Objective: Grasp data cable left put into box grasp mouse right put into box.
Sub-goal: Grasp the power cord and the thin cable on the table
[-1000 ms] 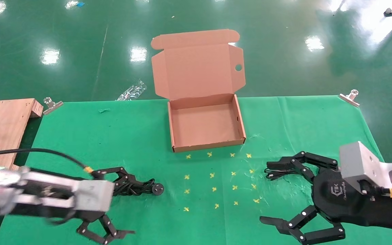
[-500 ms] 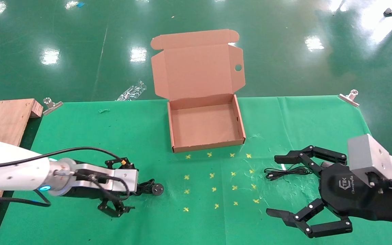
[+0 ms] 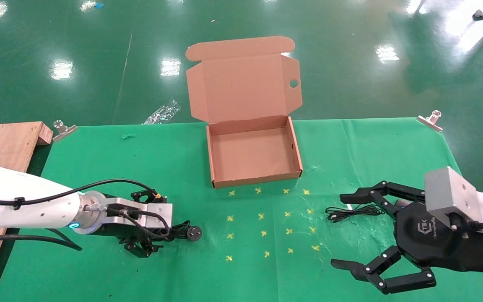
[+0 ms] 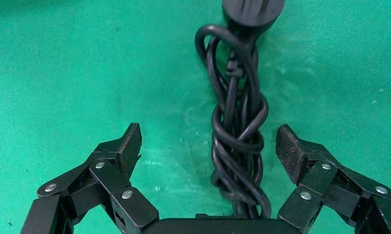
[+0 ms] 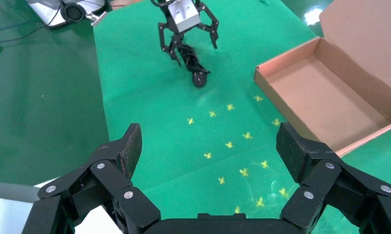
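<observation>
I can see the thin black cord (image 3: 344,213) lying free, lengthwise to my right gripper's open fingers. I should go on lowering them until they are on both sides of its bundle (image 3: 365,210) before they close.
The power cable, a coiled black bundle with a round disc end (image 3: 194,233), lies on the green cloth at the front left. My left gripper (image 3: 157,228) is open and straddles it. In the left wrist view the bundle (image 4: 238,141) lies between the spread fingers (image 4: 127,146), touching neither. The open brown box (image 3: 258,179) stands at the middle back, empty. My right gripper (image 3: 344,230) is open at the front right. A thin black cord (image 3: 346,213) lies by its upper finger. The mouse itself is hidden. The right wrist view shows the box (image 5: 325,92) and the far cable (image 5: 193,66).
Yellow cross marks (image 3: 262,233) dot the cloth between the grippers. A wooden board (image 3: 2,142) lies at the left edge. Metal clips (image 3: 63,128) (image 3: 430,119) hold the cloth's back corners. A plastic wrapper (image 3: 162,113) lies on the floor behind.
My left arm swung in and turned its wrist, bringing the open gripper down over the cable bundle. My right gripper drew back a little to the right, uncovering the thin cord.
</observation>
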`<state>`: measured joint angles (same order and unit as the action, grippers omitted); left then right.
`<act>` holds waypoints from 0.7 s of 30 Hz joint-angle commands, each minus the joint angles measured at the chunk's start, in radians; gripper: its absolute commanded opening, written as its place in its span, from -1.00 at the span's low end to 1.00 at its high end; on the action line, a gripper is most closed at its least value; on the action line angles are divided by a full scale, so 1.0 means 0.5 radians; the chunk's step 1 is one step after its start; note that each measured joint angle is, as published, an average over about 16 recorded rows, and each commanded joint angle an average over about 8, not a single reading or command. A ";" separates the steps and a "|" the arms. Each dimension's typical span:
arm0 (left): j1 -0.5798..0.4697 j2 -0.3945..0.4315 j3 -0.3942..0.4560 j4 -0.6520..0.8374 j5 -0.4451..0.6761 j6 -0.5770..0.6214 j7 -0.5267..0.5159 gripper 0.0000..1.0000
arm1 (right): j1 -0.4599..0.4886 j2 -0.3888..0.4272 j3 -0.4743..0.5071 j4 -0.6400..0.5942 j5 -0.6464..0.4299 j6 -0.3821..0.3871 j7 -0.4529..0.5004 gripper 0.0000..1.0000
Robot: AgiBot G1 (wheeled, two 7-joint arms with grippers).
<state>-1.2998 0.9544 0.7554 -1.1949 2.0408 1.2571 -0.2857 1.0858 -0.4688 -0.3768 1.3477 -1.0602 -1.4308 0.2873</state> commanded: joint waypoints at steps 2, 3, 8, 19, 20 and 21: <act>0.000 0.005 0.005 0.015 0.018 -0.004 -0.011 1.00 | 0.011 0.001 -0.018 0.003 -0.038 -0.010 0.005 1.00; 0.000 0.005 0.005 0.017 0.018 -0.003 -0.011 1.00 | 0.023 -0.002 -0.034 0.003 -0.077 -0.017 0.010 1.00; -0.002 0.006 0.004 0.023 0.012 -0.001 -0.008 1.00 | 0.141 -0.040 -0.159 -0.004 -0.415 -0.060 0.047 1.00; -0.003 0.007 0.004 0.026 0.011 -0.001 -0.005 1.00 | 0.607 -0.442 -0.521 -0.461 -1.358 -0.128 -0.121 1.00; -0.003 0.007 0.004 0.026 0.011 -0.001 -0.005 1.00 | 0.644 -0.493 -0.547 -0.543 -1.416 -0.119 -0.161 1.00; -0.003 0.007 0.004 0.026 0.011 -0.001 -0.005 1.00 | 0.677 -0.541 -0.570 -0.625 -1.464 -0.108 -0.198 1.00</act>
<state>-1.3015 0.9579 0.7573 -1.1817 2.0462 1.2564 -0.2880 1.4158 -0.7352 -0.6527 1.0321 -1.7691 -1.4740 0.1870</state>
